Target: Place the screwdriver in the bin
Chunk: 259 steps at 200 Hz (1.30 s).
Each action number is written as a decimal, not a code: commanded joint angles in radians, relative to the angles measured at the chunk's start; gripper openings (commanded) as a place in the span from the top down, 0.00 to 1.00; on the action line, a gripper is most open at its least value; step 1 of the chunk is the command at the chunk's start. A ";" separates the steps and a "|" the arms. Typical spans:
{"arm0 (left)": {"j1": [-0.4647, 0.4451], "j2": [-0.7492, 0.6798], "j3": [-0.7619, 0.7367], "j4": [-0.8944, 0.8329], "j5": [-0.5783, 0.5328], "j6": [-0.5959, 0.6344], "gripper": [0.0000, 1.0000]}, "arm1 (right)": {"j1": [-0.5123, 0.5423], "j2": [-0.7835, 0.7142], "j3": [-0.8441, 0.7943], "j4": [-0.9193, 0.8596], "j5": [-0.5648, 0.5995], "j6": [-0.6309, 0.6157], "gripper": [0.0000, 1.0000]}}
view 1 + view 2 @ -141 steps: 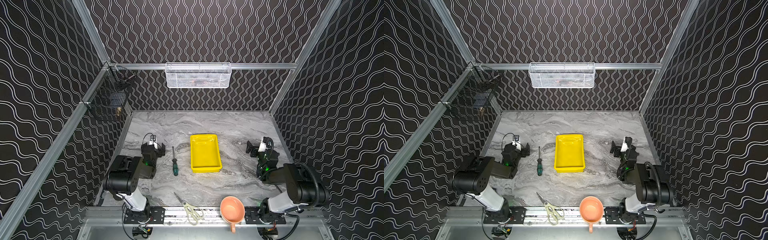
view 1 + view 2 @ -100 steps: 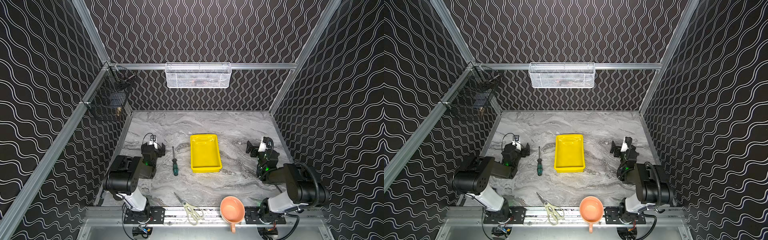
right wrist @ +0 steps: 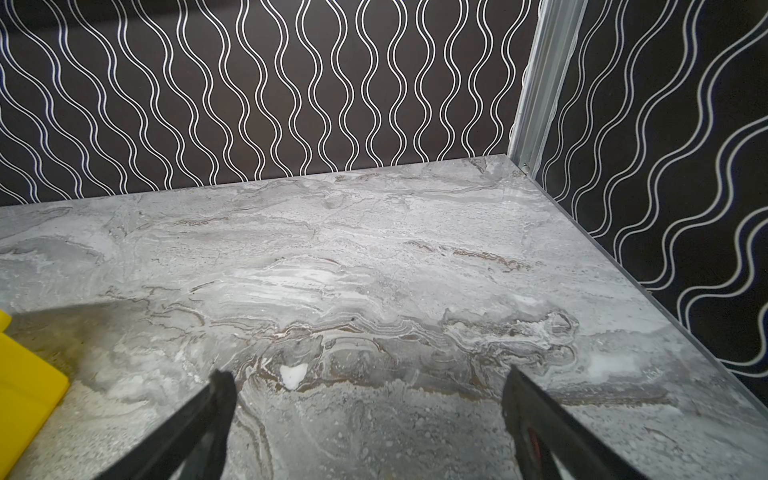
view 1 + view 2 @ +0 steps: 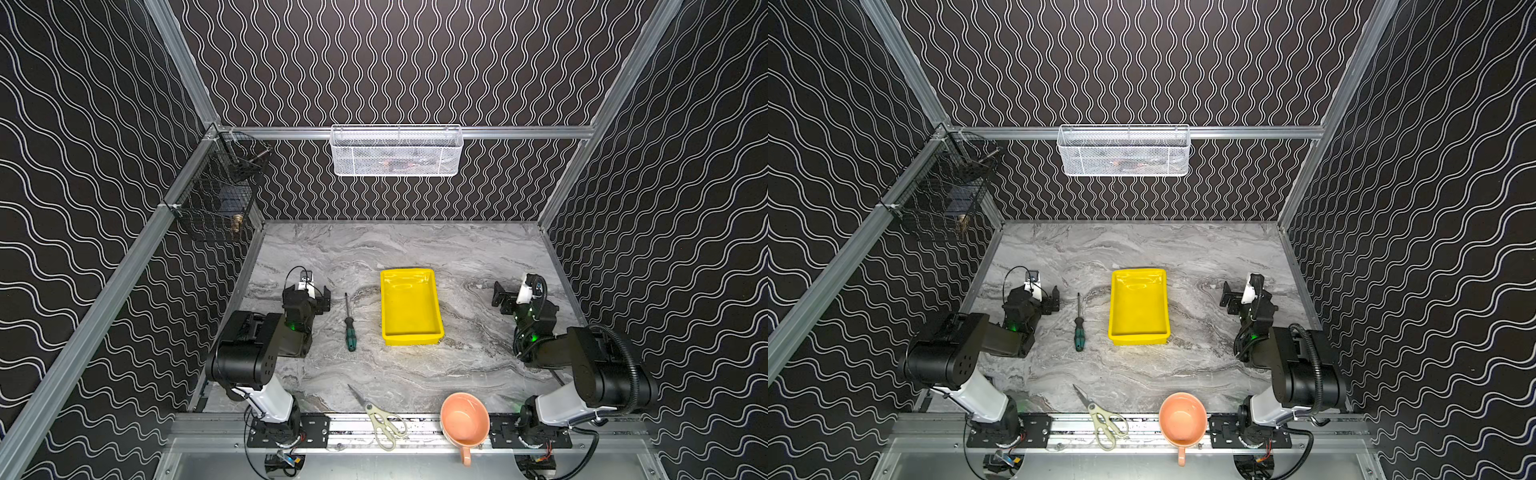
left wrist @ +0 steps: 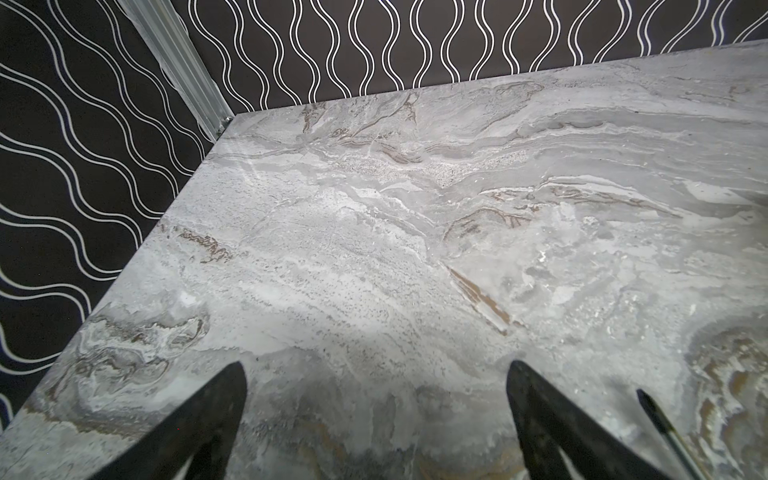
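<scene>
Next, I tilt my left gripper down and move it back over the screwdriver's handle (image 4: pixel 350 332), because it faces the back wall beside the screwdriver's shaft tip (image 4: pixel 346 295).
The screwdriver (image 4: pixel 350 324) (image 4: pixel 1078 328), green-and-black handle toward the front and thin shaft pointing back, lies flat on the marble table left of the bin (image 4: pixel 410 307) (image 4: pixel 1138 307), a shallow yellow tray with nothing in it. My left gripper (image 4: pixel 309 297) (image 4: pixel 1042 297) rests low just left of the screwdriver, open and holding nothing; its wrist view (image 5: pixel 376 370) shows only bare marble between the fingers and the shaft tip (image 5: pixel 660 419) off to one side. My right gripper (image 4: pixel 513 297) (image 4: pixel 1237 297) (image 3: pixel 368 380) stands open right of the bin, whose corner (image 3: pixel 25 374) shows.
Cream-handled scissors (image 4: pixel 380 417) and an orange cup (image 4: pixel 464 419) lie at the table's front edge. A white mesh basket (image 4: pixel 397 151) hangs on the back rail and a black wire basket (image 4: pixel 220 195) on the left wall. Patterned walls enclose three sides.
</scene>
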 commanded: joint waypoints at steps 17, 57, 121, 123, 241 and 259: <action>0.004 -0.001 0.007 0.002 0.009 -0.007 0.01 | -0.001 0.001 0.007 0.008 0.003 0.008 0.00; 0.004 -0.001 0.008 0.001 0.007 -0.008 0.01 | 0.000 0.003 0.008 0.005 -0.004 0.013 0.00; -0.016 -0.133 0.090 -0.253 -0.139 -0.035 0.01 | 0.000 -0.037 0.013 -0.028 0.013 0.011 0.00; -0.018 -0.146 0.104 -0.290 -0.149 -0.036 0.01 | 0.000 -0.045 0.016 -0.041 0.015 0.012 0.00; -0.172 -0.415 0.628 -1.680 -0.062 -0.570 0.01 | 0.043 -0.330 0.561 -1.168 -0.243 0.225 0.00; -0.205 -0.407 0.632 -1.718 0.003 -0.584 0.01 | 0.060 -0.313 0.608 -1.260 -0.283 0.200 0.00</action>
